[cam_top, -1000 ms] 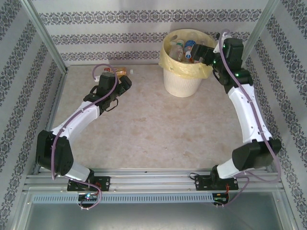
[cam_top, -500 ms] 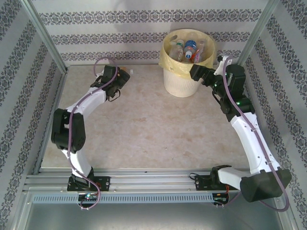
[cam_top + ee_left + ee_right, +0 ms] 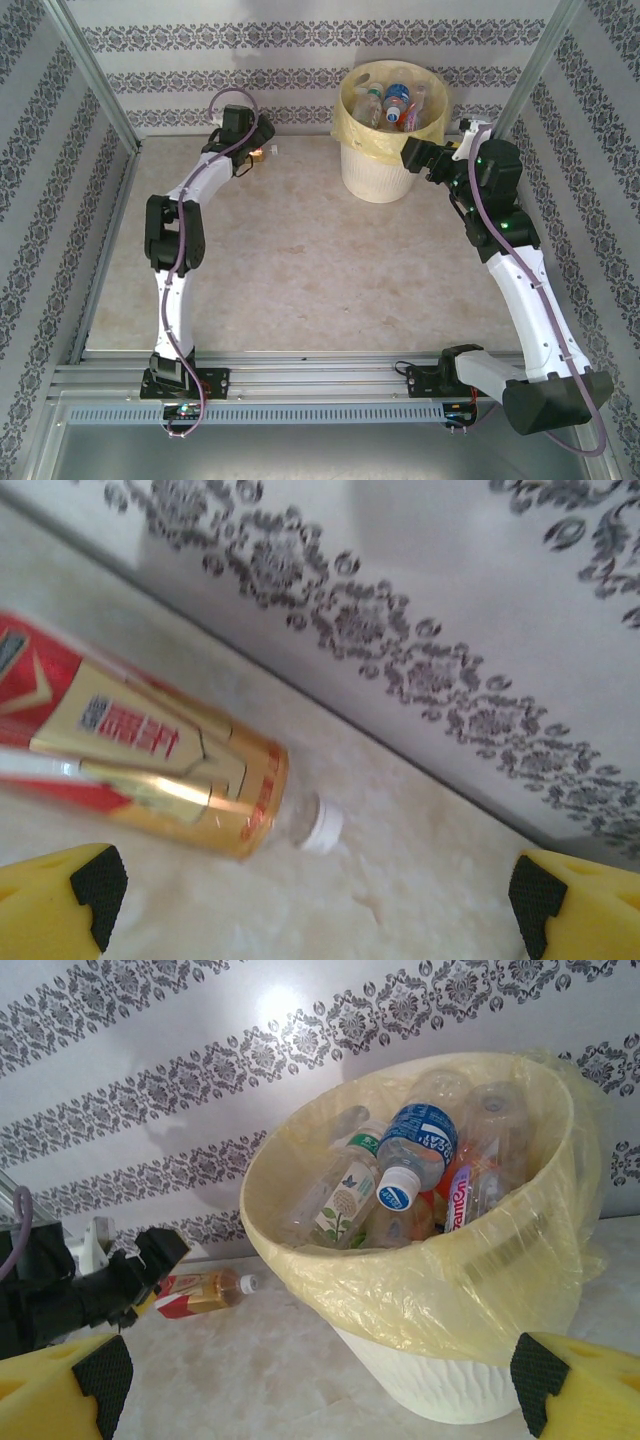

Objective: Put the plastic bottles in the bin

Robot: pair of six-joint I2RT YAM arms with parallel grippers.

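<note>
The bottle is lying close along the back wall's foot, so next my left gripper pulls it back onto the open tabletop before it grips the bottle around its label.
One plastic bottle with a red and gold label and a white cap lies on its side on the table by the back wall. My left gripper hangs open just short of it, the cap between and ahead of the yellow fingertips. From above, the left gripper is beside this bottle. The bin, cream with a yellow bag over its rim, holds several bottles. My right gripper stands open at the bin's right side, empty. Its camera looks into the bin and sees the lying bottle.
Patterned walls close in the back and both sides, with metal posts at the back corners. The lying bottle is close to the back wall's foot. The beige tabletop spreads between the arms.
The left arm has stretched further toward the back wall, bringing its gripper up to the lying bottle. The right gripper has drawn back from over the bin to its right side.
</note>
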